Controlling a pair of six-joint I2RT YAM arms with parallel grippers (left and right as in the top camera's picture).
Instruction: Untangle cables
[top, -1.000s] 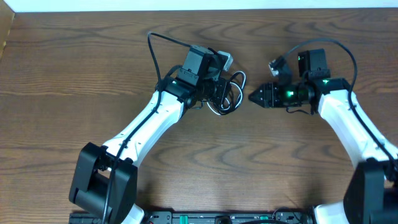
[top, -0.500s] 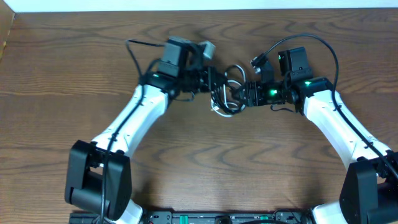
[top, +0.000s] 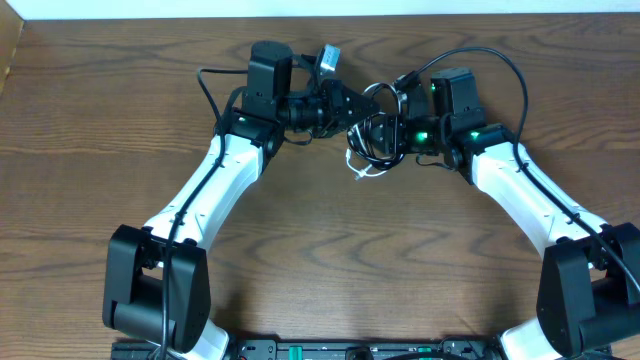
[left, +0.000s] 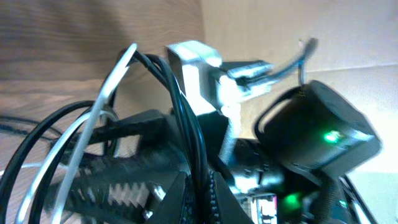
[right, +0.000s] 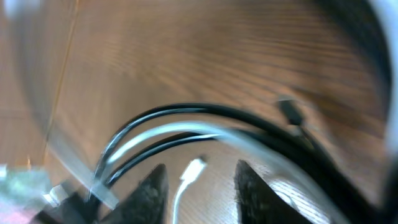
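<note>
The white and black loops (top: 377, 152) hang bunched together from my left gripper, so next I lay the bundle flat on the wood (top: 404, 192) and take its outer loop.
The white and black cables (top: 368, 148) hang coiled together between my two grippers at the table's far middle. My left gripper (top: 352, 112) is shut on the black cable (left: 186, 124), which runs up between its fingers next to the white cable (left: 99, 106). My right gripper (top: 385, 135) is open right next to the bundle. In the right wrist view its fingers (right: 200, 183) stand apart with a white plug end (right: 194, 168) between them, untouched, and black and white loops (right: 186, 127) just ahead.
The table's far edge and a pale wall (top: 560, 8) lie just behind both arms. The right arm's own thick black wire (top: 500, 62) arcs above its wrist. Bare wood (top: 360, 260) spreads in front.
Both arms moved toward the far edge and closer together. The left gripper carried the cable bundle along and up; the right gripper closed in on the bundle.
</note>
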